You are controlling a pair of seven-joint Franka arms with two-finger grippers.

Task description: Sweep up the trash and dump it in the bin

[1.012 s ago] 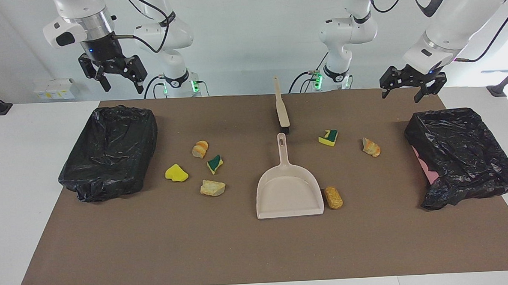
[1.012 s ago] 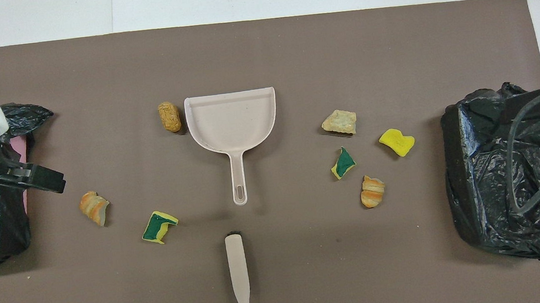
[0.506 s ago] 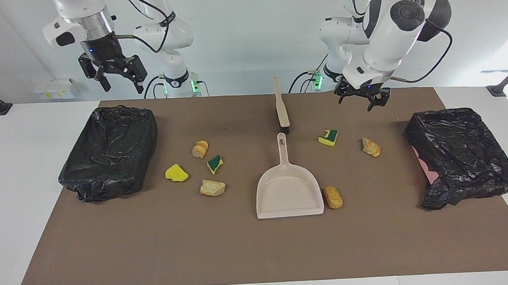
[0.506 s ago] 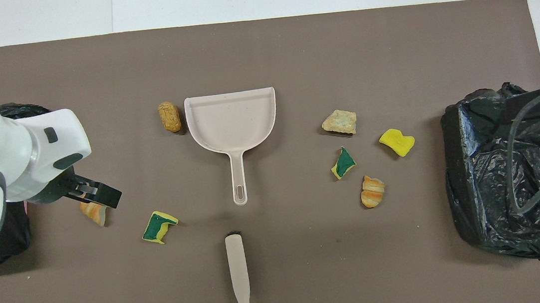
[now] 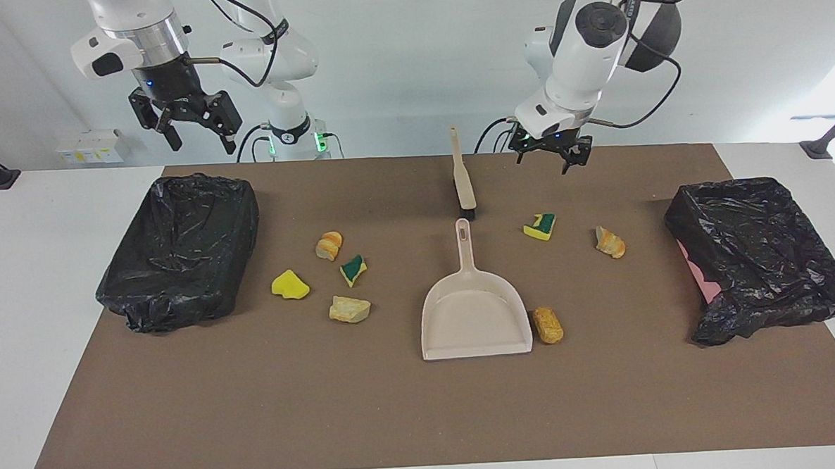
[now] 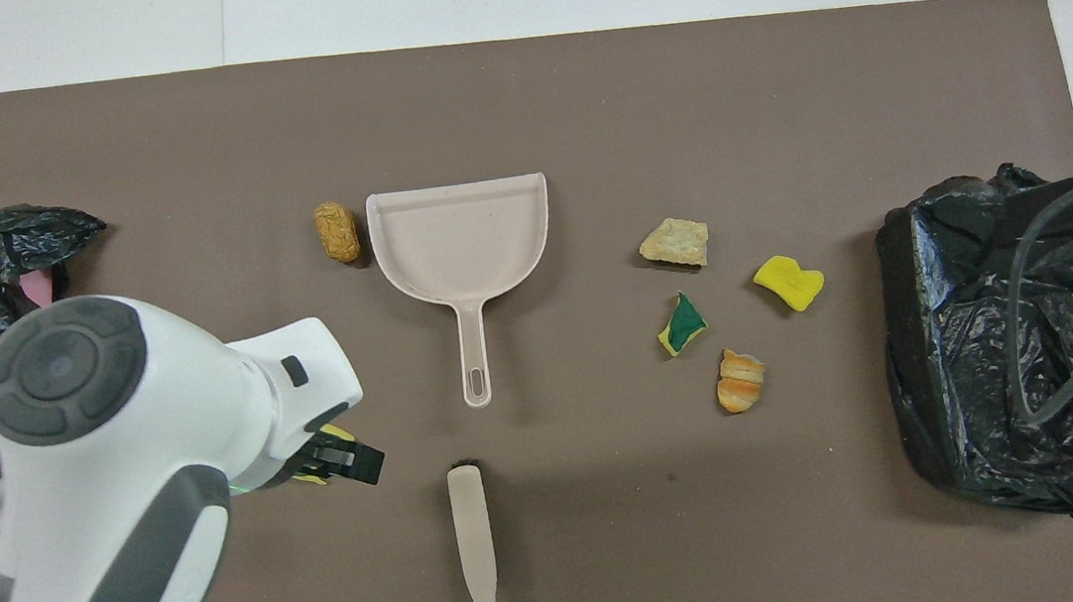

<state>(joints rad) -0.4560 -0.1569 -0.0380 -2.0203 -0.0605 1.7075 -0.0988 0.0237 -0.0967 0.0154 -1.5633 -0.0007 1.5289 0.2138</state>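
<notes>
My left gripper should keep moving until its fingers are on both sides of the brush's handle and then close, because the brush (image 6: 473, 529) lies clear of the scraps with its handle pointing toward my arms.
Several scraps of trash lie on the brown mat. A yellow sponge bit (image 5: 290, 284), a green-yellow one (image 5: 353, 269) and two bread-like chunks (image 5: 328, 245) (image 5: 349, 308) lie toward the right arm's end. Another sponge bit (image 5: 540, 226) and chunks (image 5: 610, 242) (image 5: 547, 325) lie around the beige dustpan (image 5: 474, 316). A black-bagged bin (image 5: 179, 252) stands at the right arm's end and a second bin (image 5: 764, 254) at the left arm's end. My left gripper (image 5: 554, 159) hangs open and empty over the mat beside the brush (image 5: 462, 176). My right gripper (image 5: 201, 144) waits open above its bin.
In the overhead view the left arm (image 6: 115, 465) covers the scraps at its end. The dustpan (image 6: 460, 239) lies mid-mat with its handle pointing at the brush (image 6: 474, 557). White tabletop (image 5: 32, 279) borders the mat.
The left arm has swung from above the bin at its end toward the middle and now hangs beside the brush. The right arm and all the objects have stayed put.
</notes>
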